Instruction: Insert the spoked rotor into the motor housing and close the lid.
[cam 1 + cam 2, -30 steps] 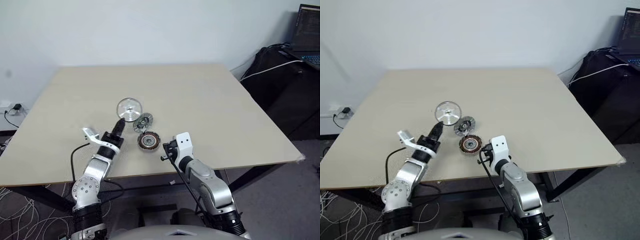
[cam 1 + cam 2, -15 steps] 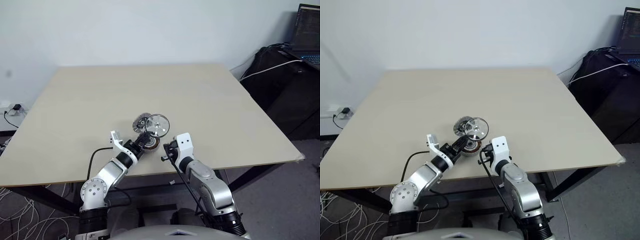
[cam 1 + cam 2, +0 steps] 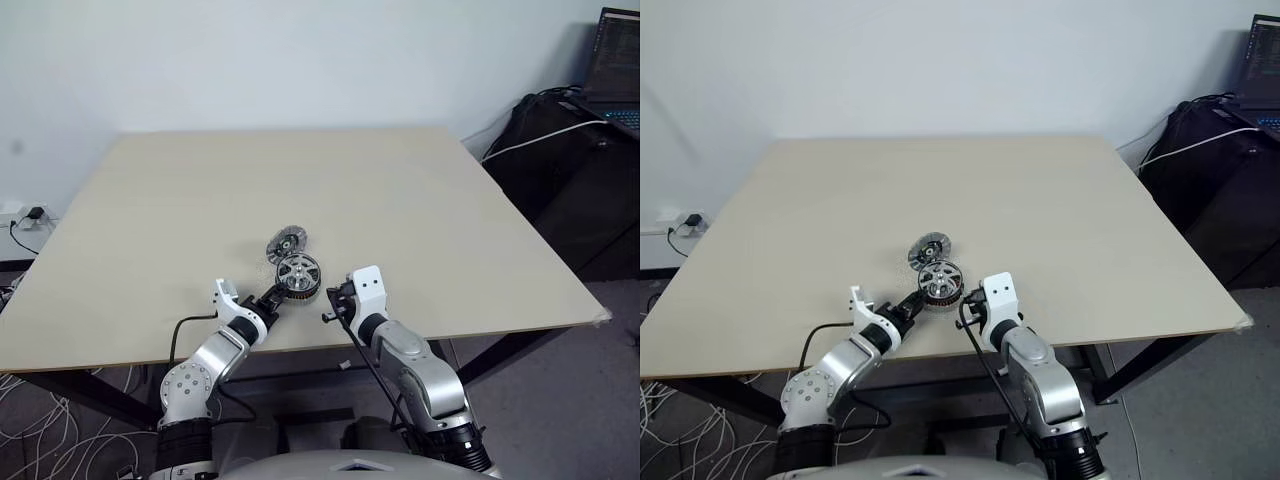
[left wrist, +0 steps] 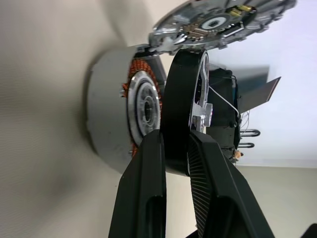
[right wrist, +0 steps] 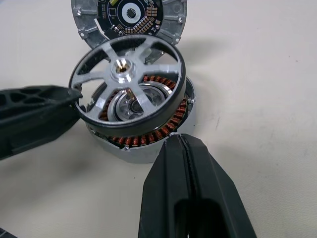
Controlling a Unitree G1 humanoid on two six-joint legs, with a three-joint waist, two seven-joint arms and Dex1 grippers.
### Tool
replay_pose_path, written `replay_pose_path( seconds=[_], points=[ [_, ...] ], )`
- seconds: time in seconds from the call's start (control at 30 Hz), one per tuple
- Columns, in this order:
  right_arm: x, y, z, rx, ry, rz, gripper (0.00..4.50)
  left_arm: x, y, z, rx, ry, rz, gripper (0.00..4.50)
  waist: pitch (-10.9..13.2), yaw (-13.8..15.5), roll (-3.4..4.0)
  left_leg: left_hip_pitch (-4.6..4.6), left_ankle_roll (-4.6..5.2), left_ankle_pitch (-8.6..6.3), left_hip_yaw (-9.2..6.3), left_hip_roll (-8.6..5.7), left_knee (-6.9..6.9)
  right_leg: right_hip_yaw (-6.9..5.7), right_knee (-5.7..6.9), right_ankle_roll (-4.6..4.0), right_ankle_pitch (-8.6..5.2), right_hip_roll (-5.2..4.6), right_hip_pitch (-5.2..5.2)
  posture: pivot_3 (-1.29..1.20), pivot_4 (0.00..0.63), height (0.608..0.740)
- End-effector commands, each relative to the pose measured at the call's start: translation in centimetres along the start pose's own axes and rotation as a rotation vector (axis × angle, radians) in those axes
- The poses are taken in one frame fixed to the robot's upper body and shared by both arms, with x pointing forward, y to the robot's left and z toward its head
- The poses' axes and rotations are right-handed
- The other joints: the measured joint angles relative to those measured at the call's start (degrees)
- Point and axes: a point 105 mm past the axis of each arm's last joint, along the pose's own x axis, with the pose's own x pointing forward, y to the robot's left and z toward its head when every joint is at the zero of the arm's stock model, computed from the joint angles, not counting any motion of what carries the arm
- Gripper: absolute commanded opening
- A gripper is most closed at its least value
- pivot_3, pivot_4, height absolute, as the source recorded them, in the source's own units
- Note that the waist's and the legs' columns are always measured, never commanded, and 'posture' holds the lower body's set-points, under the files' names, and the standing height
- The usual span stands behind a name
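Observation:
A finger of the left gripper sits between the rotor's rim (image 5: pixel 88 118) and the housing, so that gripper should open and move back to let the right gripper press the rotor down (image 5: pixel 171 110).
My left gripper (image 3: pixel 273 297) is shut on the black rim of the spoked rotor (image 5: pixel 128 84), its fingers (image 4: pixel 148 193) pinching the rim edge-on. The rotor hangs tilted just over the open top of the motor housing (image 5: pixel 148 151), whose copper windings show under the silver spokes. Whether the two touch I cannot tell. The lid (image 3: pixel 287 242), a grey disc with a dark centre, stands tilted up right behind the housing. My right gripper (image 5: pixel 181 141) is shut and empty, its tip close to the housing's near side.
The tan table (image 3: pixel 400 200) stretches wide behind and beside the parts, and its front edge runs just before both grippers. Off the table at the right stand a black bag (image 3: pixel 570 170) and an open laptop (image 3: pixel 615 60).
The left gripper carried the rotor from the left of the lid over to the right and down, until it came over the housing. The right arm kept still.

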Motion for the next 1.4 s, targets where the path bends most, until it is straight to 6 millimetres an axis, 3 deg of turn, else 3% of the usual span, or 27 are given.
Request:
replay_pose_path(
  seconds=[0.03,0.4,0.77,1.2,1.33,1.4],
  points=[
    [-0.3,0.3,1.6,-0.008,-0.064,0.010,0.00,0.4,-1.1,0.0,0.001,-0.009,-0.041,0.35,0.00,-0.01,0.00,0.00,0.00,0.00,0.00,0.00,0.00,0.00,0.00,0.00,0.00,0.00,0.00,0.00,0.000,0.740],
    [-0.3,0.3,1.7,-0.008,-0.068,0.009,0.00,0.6,-1.6,-0.2,0.005,-0.003,-0.046,0.35,0.00,-0.01,0.01,-0.03,0.00,-0.01,-0.01,0.01,-0.02,0.01,-0.01,0.00,0.00,-0.24,-0.04,0.00,0.000,0.740],
    [-0.3,0.1,1.7,-0.008,-0.069,0.002,0.00,0.5,-2.7,-0.5,0.010,0.007,-0.073,3.99,-0.01,0.00,0.04,0.00,-0.01,-0.01,-0.04,0.04,-0.02,0.00,0.00,0.00,0.00,-0.27,-0.03,0.00,0.000,0.740],
    [-0.2,0.2,1.7,-0.012,-0.065,0.011,0.00,-1.7,-3.8,0.8,0.015,-0.076,-0.145,3.99,0.11,0.01,0.16,-0.08,-0.02,-0.02,-0.06,0.02,-0.13,0.00,-0.08,-0.03,-0.01,-0.27,-0.11,0.00,0.000,0.740],
    [-0.2,0.4,2.0,-0.023,-0.080,0.022,0.00,-2.5,-4.3,1.3,0.145,-0.123,-0.179,3.99,0.14,-0.02,0.20,-0.07,-0.02,-0.02,-0.06,0.02,-0.14,0.00,-0.08,-0.03,-0.01,-0.29,-0.11,0.00,0.000,0.740],
    [-0.1,0.8,2.5,-0.052,-0.105,0.042,0.00,-2.8,-3.6,2.6,0.304,-0.207,-0.131,3.99,0.16,-0.02,0.22,-0.07,-0.02,-0.02,-0.05,0.02,-0.15,0.00,-0.09,-0.03,-0.01,-0.27,-0.12,0.00,0.000,0.740]
  ],
)
